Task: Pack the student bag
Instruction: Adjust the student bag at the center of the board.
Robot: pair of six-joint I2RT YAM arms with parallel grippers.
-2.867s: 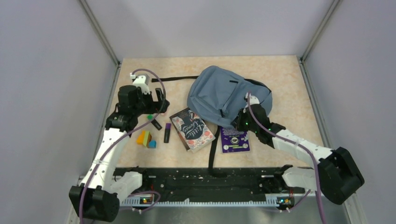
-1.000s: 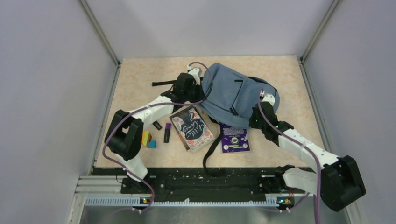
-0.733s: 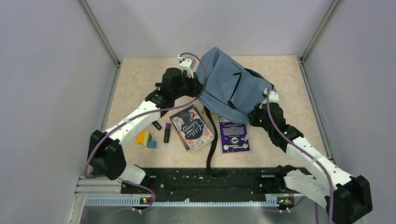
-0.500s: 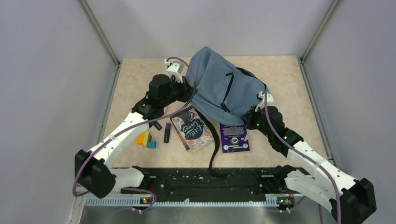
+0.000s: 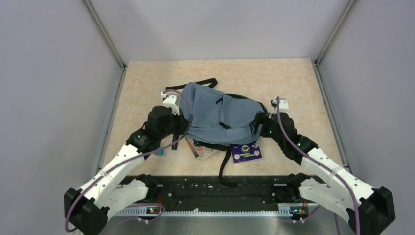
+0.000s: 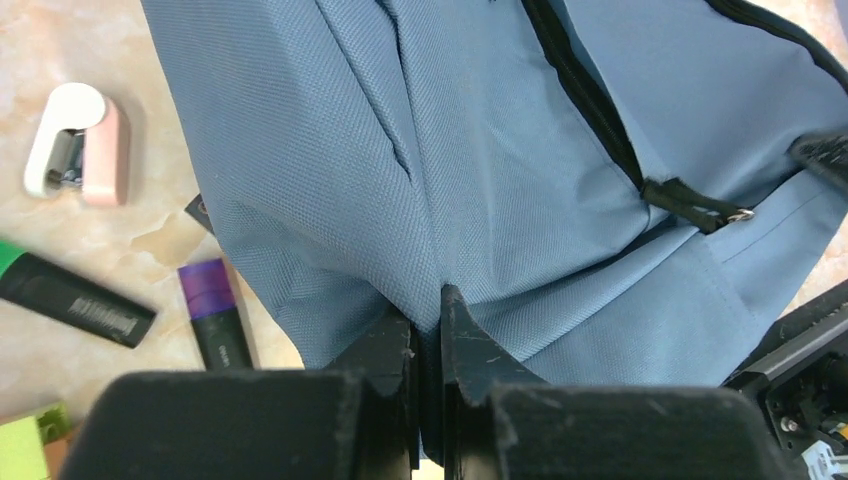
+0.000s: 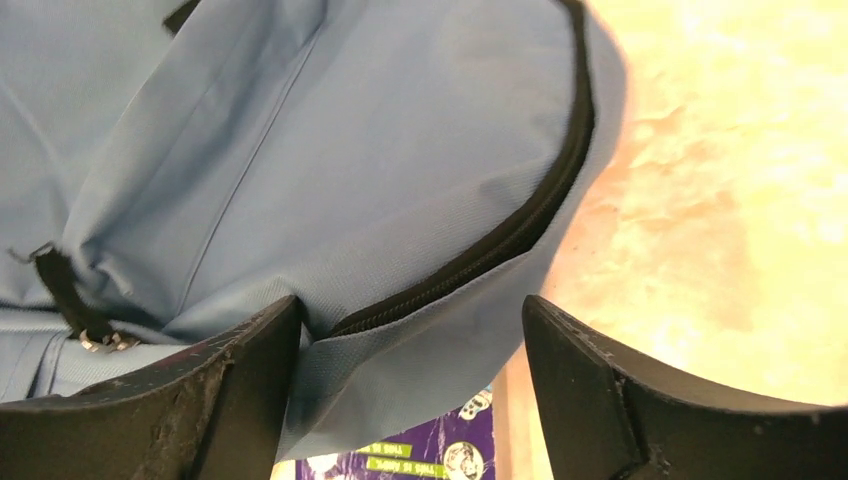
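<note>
My left gripper is pinching the bag's edge (image 5: pixel 188 115), a long way from the loose middle zip, so it should pinch the zip's flap (image 5: pixel 223 109) first, before my right gripper grabs the zip pull.
The student bag (image 5: pixel 215 115), soft blue-grey fabric with black zips, lies slumped across the middle of the table. My left gripper (image 5: pixel 182 125) is at the bag's left edge. In the left wrist view it (image 6: pixel 428 312) is shut on a pinched fold of the bag (image 6: pixel 500 150). At the bag's right edge stands my right gripper (image 5: pixel 258 125). In the right wrist view it (image 7: pixel 410 318) is open wide, and the bag's zipped rim (image 7: pixel 330 150) lies loose between its fingers, not clamped.
A patterned book (image 5: pixel 203 149) and a purple card (image 5: pixel 246 152) stick out from under the bag's near edge. Left of the bag lie a white and pink stapler (image 6: pixel 78 145), a green-tipped marker (image 6: pixel 75 295) and a purple marker (image 6: pixel 215 315). A black strap (image 5: pixel 224 164) trails toward the arm bases.
The bag came down from its raised position, toward the near left, and now covers most of the book. My right gripper opened and let go of the bag's edge.
</note>
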